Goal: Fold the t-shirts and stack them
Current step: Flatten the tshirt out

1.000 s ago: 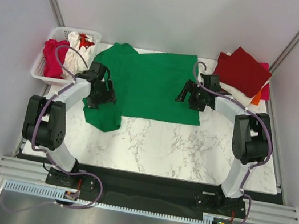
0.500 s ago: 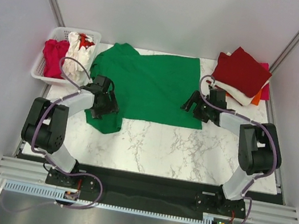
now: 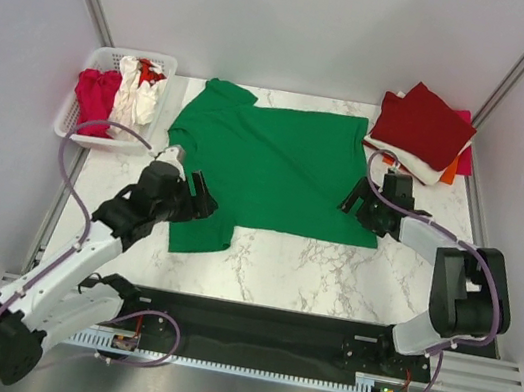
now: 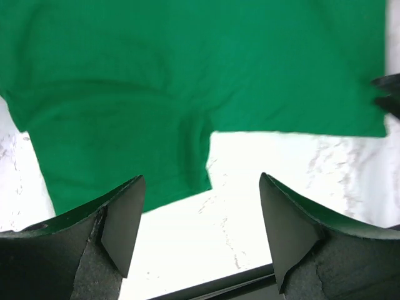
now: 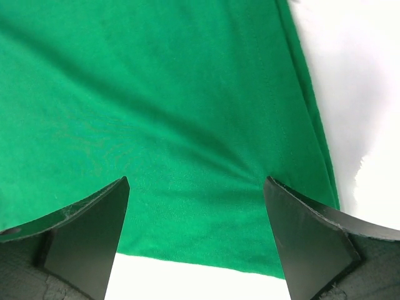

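Observation:
The near sleeve of the t-shirt is bunched at the underarm (image 3: 233,228), so next my right gripper backs off the hem while my left gripper pulls the sleeve straight (image 3: 200,245) before the fold.
The bright green t-shirt (image 3: 272,167) lies spread flat on the marble table, collar to the left, hem to the right. My left gripper (image 3: 203,196) is open and empty above the near left sleeve (image 4: 125,169). My right gripper (image 3: 354,204) is open, low over the shirt's near right hem corner (image 5: 206,225). A stack of folded shirts with a dark red one (image 3: 425,123) on top, over white, orange and magenta, sits at the back right.
A white slatted basket (image 3: 73,127) at the back left holds magenta (image 3: 94,98), white (image 3: 137,98) and red shirts. Bare marble (image 3: 329,279) lies in front of the green shirt. Slanted frame posts stand at both back corners.
The green shirt has been drawn nearer and to the right, now flatter. The left arm has pulled back toward the near edge and both grippers have let go of the cloth.

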Controlling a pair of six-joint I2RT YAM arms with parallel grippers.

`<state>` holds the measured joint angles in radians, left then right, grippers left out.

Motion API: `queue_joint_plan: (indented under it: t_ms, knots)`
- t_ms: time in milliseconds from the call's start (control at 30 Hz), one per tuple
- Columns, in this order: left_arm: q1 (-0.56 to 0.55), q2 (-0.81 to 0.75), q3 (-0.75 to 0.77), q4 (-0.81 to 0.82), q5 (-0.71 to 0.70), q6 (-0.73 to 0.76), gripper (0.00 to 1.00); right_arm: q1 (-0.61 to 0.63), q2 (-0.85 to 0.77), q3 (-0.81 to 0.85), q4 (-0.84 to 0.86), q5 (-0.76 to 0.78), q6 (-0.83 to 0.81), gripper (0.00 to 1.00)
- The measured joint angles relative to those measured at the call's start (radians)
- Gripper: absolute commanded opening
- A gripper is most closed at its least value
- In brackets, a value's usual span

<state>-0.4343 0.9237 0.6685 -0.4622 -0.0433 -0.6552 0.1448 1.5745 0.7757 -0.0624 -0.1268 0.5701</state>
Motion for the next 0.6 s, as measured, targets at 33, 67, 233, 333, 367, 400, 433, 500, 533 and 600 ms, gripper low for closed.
queue_joint_plan:
  t_ms: [33,67,233,333,367,400,433,500,533,600]
  knots:
    - [0.0,-0.039,0.002,0.004,0.0,0.0,0.81,-0.003,-0.01,0.0,-0.021,0.006,0.0,0.98]
    - [0.0,-0.063,0.005,0.006,0.0,-0.001,0.81,-0.003,-0.019,0.0,-0.043,0.009,-0.002,0.98]
    - [0.0,0.028,0.077,-0.046,-0.026,-0.041,0.86,0.048,-0.025,0.058,-0.169,0.002,-0.023,0.98]
    - [0.0,0.206,0.137,-0.059,-0.062,-0.048,0.86,0.105,0.009,0.173,-0.21,-0.029,-0.048,0.98]
    - [0.0,0.261,0.155,-0.055,-0.07,-0.048,0.86,0.12,0.024,0.215,-0.209,-0.037,-0.054,0.98]
    - [0.0,0.326,0.18,-0.052,-0.082,-0.048,0.86,0.129,0.035,0.242,-0.206,-0.042,-0.06,0.98]
    - [0.001,0.385,0.201,-0.044,-0.091,-0.048,0.86,0.134,0.049,0.268,-0.203,-0.048,-0.065,0.98]
    - [0.001,0.473,0.223,-0.028,-0.104,-0.051,0.85,0.133,0.079,0.298,-0.199,-0.056,-0.072,0.98]
    - [0.001,0.502,0.228,-0.024,-0.107,-0.055,0.84,0.132,0.096,0.303,-0.199,-0.057,-0.074,0.97]
    - [0.001,0.561,0.227,-0.014,-0.11,-0.064,0.84,0.13,0.127,0.303,-0.204,-0.061,-0.077,0.98]
